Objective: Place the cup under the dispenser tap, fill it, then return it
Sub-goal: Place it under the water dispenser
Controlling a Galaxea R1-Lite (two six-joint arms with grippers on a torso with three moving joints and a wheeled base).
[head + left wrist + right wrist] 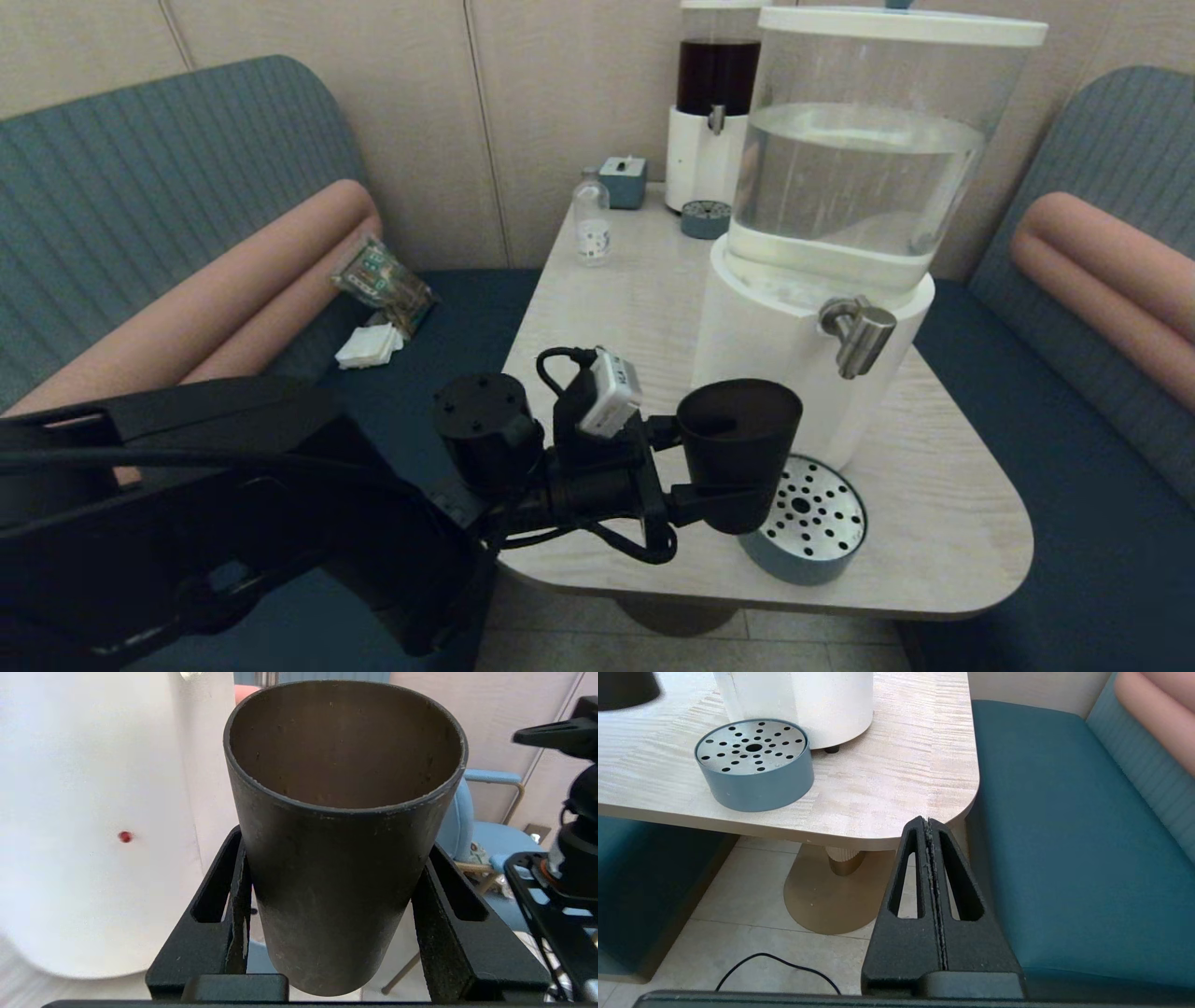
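The upright cup's rim (740, 396) is lower than the tap, so I keep moving my left gripper over the free drip tray (808, 506) and let go once the cup rests there.
My left gripper (724, 471) is shut on the matte black cup (739, 439), which it holds upright by the lower wall. The cup hangs over the left rim of the round perforated drip tray (812, 527). The brushed-steel dispenser tap (857, 333) sticks out of the big white-based dispenser (761, 336), higher than the cup's rim and to its right, apart from it. In the left wrist view the fingers (233, 882) clamp both sides of the cup (343, 868); no water shows inside. My right gripper (928, 826) is shut on nothing, low by the table's near right corner.
At the back of the table (934, 485) stand a small clear bottle (591, 224), a blue box (624, 180), a slimmer dark-liquid dispenser (714, 103) and its small tray (705, 219). A snack bag (383, 280) and tissues (369, 345) lie on the left bench.
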